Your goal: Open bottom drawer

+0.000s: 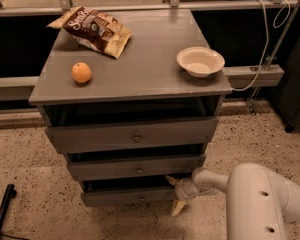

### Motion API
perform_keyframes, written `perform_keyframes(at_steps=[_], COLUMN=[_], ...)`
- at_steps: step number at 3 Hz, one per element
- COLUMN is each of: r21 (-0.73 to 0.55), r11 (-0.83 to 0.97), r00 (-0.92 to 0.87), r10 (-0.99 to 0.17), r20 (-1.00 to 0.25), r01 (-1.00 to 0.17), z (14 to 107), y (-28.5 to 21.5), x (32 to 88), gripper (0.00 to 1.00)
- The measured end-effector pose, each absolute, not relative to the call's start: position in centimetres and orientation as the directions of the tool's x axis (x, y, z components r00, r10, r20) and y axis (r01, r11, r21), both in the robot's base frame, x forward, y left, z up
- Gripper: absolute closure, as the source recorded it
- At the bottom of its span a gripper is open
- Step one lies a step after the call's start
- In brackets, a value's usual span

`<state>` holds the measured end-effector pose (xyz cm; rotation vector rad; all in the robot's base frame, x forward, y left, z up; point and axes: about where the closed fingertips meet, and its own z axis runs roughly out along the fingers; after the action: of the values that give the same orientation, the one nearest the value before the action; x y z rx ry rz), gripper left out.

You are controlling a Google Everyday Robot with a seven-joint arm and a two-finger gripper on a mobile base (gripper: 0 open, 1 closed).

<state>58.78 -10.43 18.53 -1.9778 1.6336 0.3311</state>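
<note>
My gripper's fingers straddle the front of the slightly open bottom drawer (162, 195), so my gripper should close on the front and pull the drawer further open.
The grey cabinet (140, 64) has three drawers. The bottom drawer (125, 197) is the lowest and narrowest front, and it sticks out a little with a dark gap above it. The middle drawer (135, 168) and the top drawer (135, 136) are also slightly out. My gripper (174, 194) is at the right end of the bottom drawer front, low near the floor. Its two cream fingertips (177, 207) are spread apart, one above and one below the front's right edge. My white arm (255, 194) reaches in from the lower right.
On the cabinet top lie an orange (81, 72), a snack bag (92, 30) and a white bowl (200, 61). A white cable (262, 44) hangs at the right. A black pole (2, 209) lies on the speckled floor at lower left.
</note>
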Motion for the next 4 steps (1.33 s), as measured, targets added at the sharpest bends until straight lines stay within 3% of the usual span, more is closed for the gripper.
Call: perform_keyframes(at_steps=[1,3,4], r21=[-0.239,-0.191,-0.194], r11=[-0.118,-0.140,-0.153], r00=[0.224,0.213,0.226], r10=[-0.845,-0.873,-0.867], r20=[-0.485,-0.439,-0.445], r01=[-0.964,-0.971,-0.969], z=[17.7,15.7,16.7], y=[-10.3,-10.3,-10.4], x=[58.9,58.3,57.6], gripper=[0.04,0.47,0.58])
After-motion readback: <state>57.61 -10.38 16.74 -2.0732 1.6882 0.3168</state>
